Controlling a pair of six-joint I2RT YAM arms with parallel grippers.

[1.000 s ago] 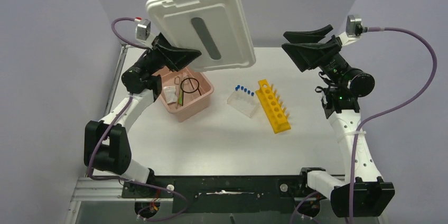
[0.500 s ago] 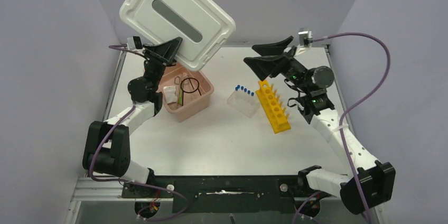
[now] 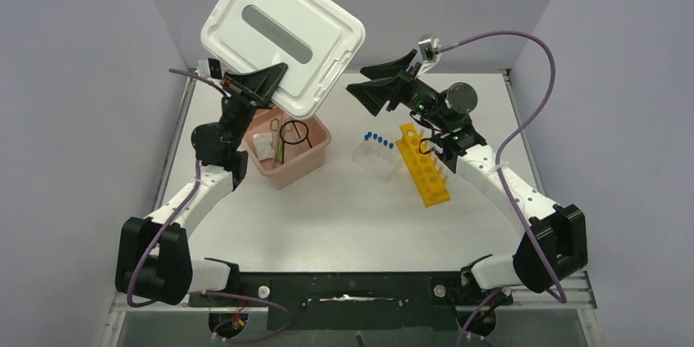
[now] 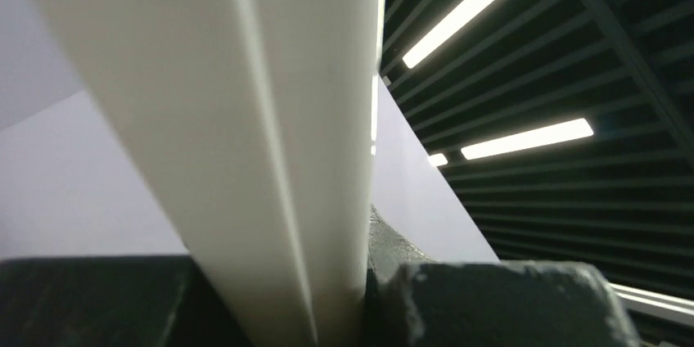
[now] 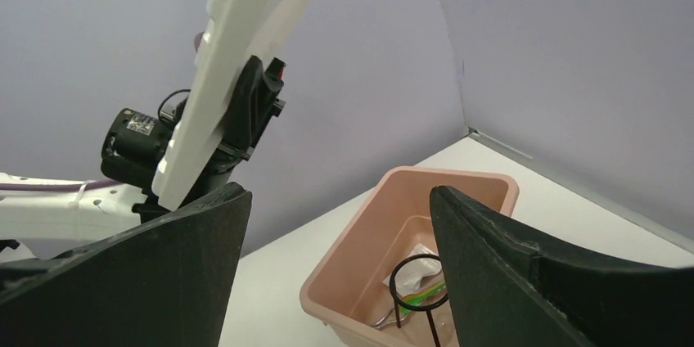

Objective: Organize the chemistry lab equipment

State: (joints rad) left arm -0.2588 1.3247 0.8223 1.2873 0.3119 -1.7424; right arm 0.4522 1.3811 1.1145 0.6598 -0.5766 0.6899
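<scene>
The white lid [image 3: 282,33] is held only by my left gripper, tilted by its edge above the pink tub, so my right gripper should grab the lid's free corner [image 3: 355,33].
My left gripper [image 3: 263,85] is shut on the edge of the white lid [image 3: 282,32] and holds it high and tilted above the pink tub [image 3: 318,149]; the lid fills the left wrist view [image 4: 245,134]. The tub holds a black wire ring with stem [image 3: 293,132], metal tongs, thin coloured sticks [image 3: 279,149] and a small white packet [image 3: 263,145]. The ring also shows in the right wrist view [image 5: 417,281]. My right gripper [image 3: 368,85] is open and empty, in the air right of the tub. The clear tube rack with blue-capped tubes [image 3: 377,153] and the yellow holed rack [image 3: 422,164] stand mid-table.
The pink tub shows in the right wrist view [image 5: 385,224] between my open fingers. Purple walls close in the table on the left, back and right. The arm bases sit at the near edge.
My right gripper has swung left toward the tub and lid. My left gripper has turned the lid and moved it to the left.
</scene>
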